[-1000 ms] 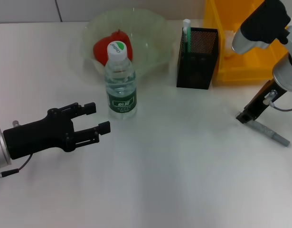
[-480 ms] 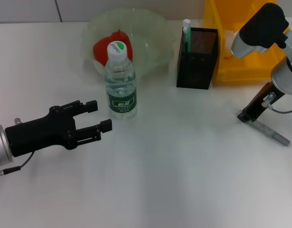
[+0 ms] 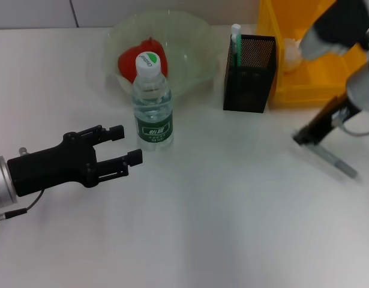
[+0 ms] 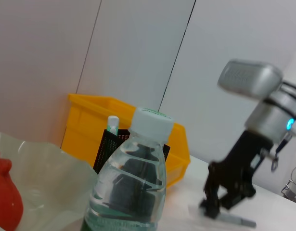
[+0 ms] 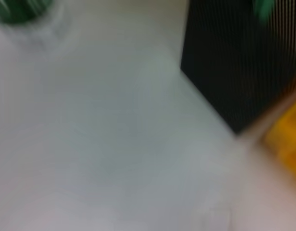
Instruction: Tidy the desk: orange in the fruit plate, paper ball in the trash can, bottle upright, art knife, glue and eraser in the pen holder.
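Observation:
My right gripper is holding the art knife [image 3: 335,161] almost flat, below the pen holder's rim, so I should raise the knife and turn it upright above the pen holder's opening [image 3: 256,51].
The bottle [image 3: 152,105] [image 4: 132,185] stands upright on the desk in front of the fruit plate [image 3: 193,33] [image 4: 51,175], which holds the orange [image 3: 136,57] [image 4: 6,204]. My left gripper [image 3: 126,144] is open, just left of the bottle's base and not touching it. The glue [image 3: 236,39] [image 4: 111,126] stands in the pen holder [image 3: 250,75] [image 4: 105,144] [image 5: 229,57]. At the right, my right gripper [image 3: 304,137] [image 4: 211,208] is shut on one end of the art knife [image 3: 335,161] [image 4: 233,221]. A pale lump that may be the paper ball [image 3: 290,51] lies in the trash can [image 3: 310,81] [image 4: 90,115]. The eraser is out of view.
The trash can stands just right of the pen holder at the back right. White desk surface [image 3: 232,210] stretches across the middle and front. A wall [image 4: 138,48] rises behind the desk.
My right gripper has shifted up and to the left, and the art knife has moved along with it. The left gripper and the bottle stay about where they were.

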Controlling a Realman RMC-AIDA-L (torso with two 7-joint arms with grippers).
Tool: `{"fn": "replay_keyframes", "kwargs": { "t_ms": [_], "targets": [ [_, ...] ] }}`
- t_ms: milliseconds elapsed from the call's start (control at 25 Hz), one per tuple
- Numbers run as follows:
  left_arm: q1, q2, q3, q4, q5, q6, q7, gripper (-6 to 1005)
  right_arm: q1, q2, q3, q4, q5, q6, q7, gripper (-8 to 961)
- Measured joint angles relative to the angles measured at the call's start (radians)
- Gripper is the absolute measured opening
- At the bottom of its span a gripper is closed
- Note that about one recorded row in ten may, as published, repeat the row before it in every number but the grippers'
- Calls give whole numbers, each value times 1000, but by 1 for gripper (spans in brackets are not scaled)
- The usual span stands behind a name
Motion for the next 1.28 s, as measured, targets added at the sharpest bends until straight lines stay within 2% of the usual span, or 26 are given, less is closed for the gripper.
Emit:
{"fn": "replay_keyframes", "kwargs": {
  "t_ms": [200, 320, 440, 520, 680, 960, 1280],
  "targets": [
    [2, 1, 0, 0, 0, 2, -1, 772, -60, -1, 191, -219, 222, -81, -86, 142],
    [2, 1, 0, 0, 0, 1, -1, 772, -91, 0, 289, -242, 446, -23, -165, 140],
    [-1, 0, 8, 0, 0, 1, -1, 772, -107, 1, 331, -152, 691, 95, -276, 136],
    [-1, -1, 9, 0, 0, 2, -2, 772, -106, 0, 326, -68, 796, 203, -359, 136],
    [-1, -4, 7, 0, 0, 5, -2, 773, -59, 0, 321, 123, 907, 323, -508, 134],
    [-1, -8, 7, 0, 0, 3, -2, 772, 7, 2, 322, 387, 1003, 458, -712, 133],
    [-2, -8, 7, 1, 0, 0, -1, 772, 31, 4, 322, 487, 1004, 496, -764, 152]
  ]
}}
